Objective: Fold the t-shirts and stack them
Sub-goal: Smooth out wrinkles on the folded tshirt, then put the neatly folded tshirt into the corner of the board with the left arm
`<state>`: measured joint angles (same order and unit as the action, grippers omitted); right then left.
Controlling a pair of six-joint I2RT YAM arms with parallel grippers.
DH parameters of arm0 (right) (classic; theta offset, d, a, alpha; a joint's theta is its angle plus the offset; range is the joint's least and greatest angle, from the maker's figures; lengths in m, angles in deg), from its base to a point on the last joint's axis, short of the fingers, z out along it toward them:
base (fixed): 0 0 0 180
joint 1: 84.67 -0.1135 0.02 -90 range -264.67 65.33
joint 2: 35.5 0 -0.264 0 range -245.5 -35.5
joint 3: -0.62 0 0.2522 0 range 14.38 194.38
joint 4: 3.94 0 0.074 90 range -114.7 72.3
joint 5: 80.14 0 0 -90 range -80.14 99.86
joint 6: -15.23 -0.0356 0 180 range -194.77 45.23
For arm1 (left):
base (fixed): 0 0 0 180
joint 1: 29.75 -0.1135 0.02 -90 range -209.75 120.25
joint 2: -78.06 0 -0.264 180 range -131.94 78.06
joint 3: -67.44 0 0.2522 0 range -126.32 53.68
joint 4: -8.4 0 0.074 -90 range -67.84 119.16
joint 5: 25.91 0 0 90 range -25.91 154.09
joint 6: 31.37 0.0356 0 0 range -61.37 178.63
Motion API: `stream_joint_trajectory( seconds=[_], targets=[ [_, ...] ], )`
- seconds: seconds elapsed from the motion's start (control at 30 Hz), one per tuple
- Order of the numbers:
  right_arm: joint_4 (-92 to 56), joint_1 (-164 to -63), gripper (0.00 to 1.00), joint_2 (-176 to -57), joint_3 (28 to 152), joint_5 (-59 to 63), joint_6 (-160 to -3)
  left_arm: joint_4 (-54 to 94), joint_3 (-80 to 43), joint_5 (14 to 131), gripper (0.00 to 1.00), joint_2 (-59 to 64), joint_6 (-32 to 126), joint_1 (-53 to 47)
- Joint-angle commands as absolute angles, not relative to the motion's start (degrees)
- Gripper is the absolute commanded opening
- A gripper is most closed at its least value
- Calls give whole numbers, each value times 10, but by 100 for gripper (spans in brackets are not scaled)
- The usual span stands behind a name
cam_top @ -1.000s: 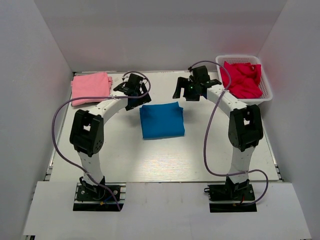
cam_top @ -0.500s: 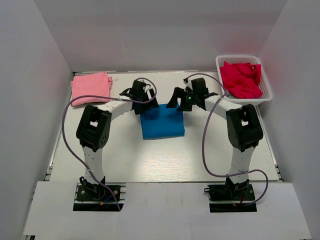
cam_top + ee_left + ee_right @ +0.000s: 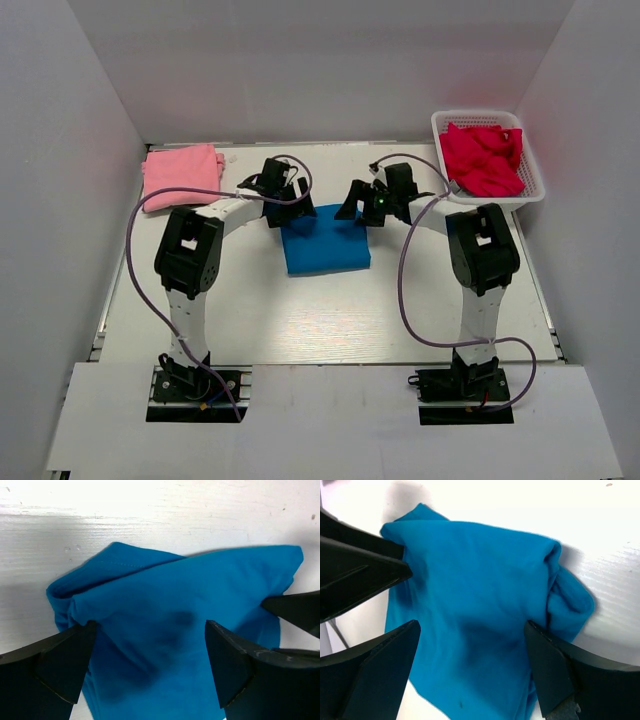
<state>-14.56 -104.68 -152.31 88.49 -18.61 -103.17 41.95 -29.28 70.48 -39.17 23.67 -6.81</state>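
The pale pink t-shirt (image 3: 183, 174) is a long way from my right gripper, so my left gripper should grab the bright blue t-shirt (image 3: 287, 245) by its side edge and stack it there.
The folded bright blue t-shirt (image 3: 326, 243) lies in the middle of the white table. My left gripper (image 3: 290, 212) is open over its far left corner; in the left wrist view the blue cloth (image 3: 170, 630) fills the gap between the spread fingers (image 3: 227, 665). My right gripper (image 3: 362, 207) is open over its far right corner; in the right wrist view the blue cloth (image 3: 475, 625) lies between the fingers (image 3: 550, 670). The folded pale pink t-shirt (image 3: 181, 175) lies at the far left of the table.
A white basket (image 3: 535, 185) at the far right holds crumpled red cloth (image 3: 482, 158). White walls close in the table on the left, back and right. Purple cables loop from both arms.
Both grippers have moved in from the far side and come down onto the far edge of the blue t-shirt. The shirts have not moved.
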Motion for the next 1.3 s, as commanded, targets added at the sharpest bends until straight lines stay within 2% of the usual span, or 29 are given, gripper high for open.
stream_joint_trajectory(
  seconds=[0.0, 0.17, 0.33, 0.47, 0.7, 0.83, 0.93, 1.13, 1.27],
  targets=[
    [-155, -1050, 90, -1451, 873, -177, -995, 454, -317, 715, 100, -341, 274, -70],
    [-147, -1054, 90, -1290, 795, -156, -989, 466, -242, 696, 100, -249, 266, -59],
    [-172, -1053, 90, -1187, 697, -133, -993, 477, -173, 684, 100, -209, 244, -59],
    [-201, -1051, 90, -1096, 654, -57, -1011, 477, -143, 679, 100, -220, 226, -59],
    [-238, -1051, 90, -1004, 630, -67, -1012, 446, -143, 673, 100, -285, 221, -54],
    [-272, -1049, 90, -976, 617, -37, -1003, 424, -143, 681, 85, -316, 227, -54],
    [-298, -1049, 90, -944, 614, 22, -998, 436, -143, 629, 63, -322, 227, -36],
    [-326, -1048, 90, -893, 611, 129, -989, 457, -164, 565, 55, -346, 221, -14],
    [-341, -1049, 90, -864, 604, 143, -988, 462, -202, 564, 37, -401, 228, -14]
  ],
)
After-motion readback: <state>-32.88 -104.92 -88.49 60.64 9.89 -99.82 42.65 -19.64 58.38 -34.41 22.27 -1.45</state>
